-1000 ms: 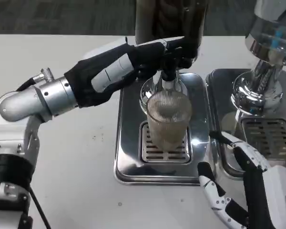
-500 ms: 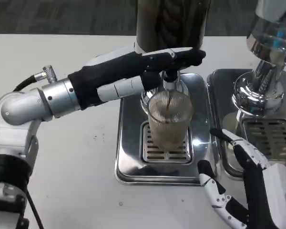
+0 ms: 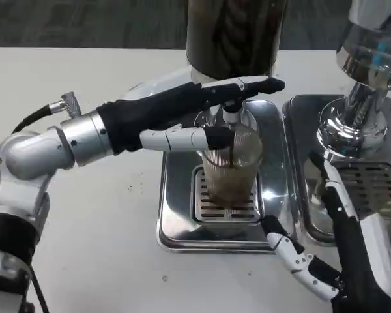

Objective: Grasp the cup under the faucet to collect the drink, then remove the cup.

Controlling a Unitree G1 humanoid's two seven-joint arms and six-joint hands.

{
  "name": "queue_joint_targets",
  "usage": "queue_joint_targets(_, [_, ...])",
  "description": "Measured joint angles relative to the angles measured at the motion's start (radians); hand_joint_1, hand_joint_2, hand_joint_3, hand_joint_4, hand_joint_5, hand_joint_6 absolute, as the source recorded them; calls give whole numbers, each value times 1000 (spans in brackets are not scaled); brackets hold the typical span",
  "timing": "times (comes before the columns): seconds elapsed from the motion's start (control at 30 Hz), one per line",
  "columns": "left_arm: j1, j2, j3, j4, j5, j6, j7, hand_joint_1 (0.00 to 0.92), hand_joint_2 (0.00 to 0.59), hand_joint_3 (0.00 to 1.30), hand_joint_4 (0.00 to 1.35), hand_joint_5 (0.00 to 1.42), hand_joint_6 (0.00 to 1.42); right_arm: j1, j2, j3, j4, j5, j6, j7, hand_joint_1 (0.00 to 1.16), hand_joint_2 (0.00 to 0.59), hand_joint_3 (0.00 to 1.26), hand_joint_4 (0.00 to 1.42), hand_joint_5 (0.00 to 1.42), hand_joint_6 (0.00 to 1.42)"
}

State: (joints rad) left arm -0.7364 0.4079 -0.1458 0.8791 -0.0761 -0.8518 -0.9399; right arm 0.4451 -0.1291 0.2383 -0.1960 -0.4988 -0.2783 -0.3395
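The cup [image 3: 229, 175] will be only part full when I lift it out, because the brown stream [image 3: 231, 155] falls well below the cup's rim.
A ribbed clear cup [image 3: 231, 166] stands on the grate of the steel drip tray [image 3: 176, 215], under the faucet [image 3: 231, 112] of the dark dispenser. A brown stream runs into the cup, which holds brown drink. My left hand [image 3: 182, 114] reaches in from the left; its upper fingers lie across the faucet lever and a lower one touches the cup's rim. My right hand [image 3: 332, 248] is open at the lower right, fingers spread, to the right of the cup and apart from it.
A second chrome dispenser [image 3: 362, 78] with its own drip tray [image 3: 371, 189] stands at the right, close behind my right hand. White table [image 3: 98, 248] lies to the left and in front of the trays.
My left hand has stretched out flatter over the faucet lever and the drink has begun to flow, filling the cup darker. My right hand has moved nearer the cup.
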Motion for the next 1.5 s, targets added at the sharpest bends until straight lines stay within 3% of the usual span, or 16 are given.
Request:
queue_joint_targets(0.2, [-1, 2, -18, 14, 11, -25, 33, 0, 73, 106, 0, 0, 0, -63, -2, -14, 52, 70, -10, 71, 700, 206, 0, 0, 1, 128])
queue_joint_targets(0.43, [-4, 7, -33, 24, 12, -41, 54, 0, 78, 106, 0, 0, 0, -169, -1, -29, 181, 128, -49, 120, 733, 195, 0, 0, 0, 114])
queue_joint_targets(0.9, [-13, 20, -39, 36, 14, -54, 57, 0, 76, 111, 0, 0, 0, -333, 19, -35, 392, 175, -87, 150, 732, 198, 0, 0, 0, 97])
queue_joint_targets(1.5, [-14, 27, -45, 40, 15, -61, 62, 0, 83, 115, 0, 0, 0, -465, 35, -47, 541, 203, -118, 179, 694, 206, 0, 0, 0, 83])
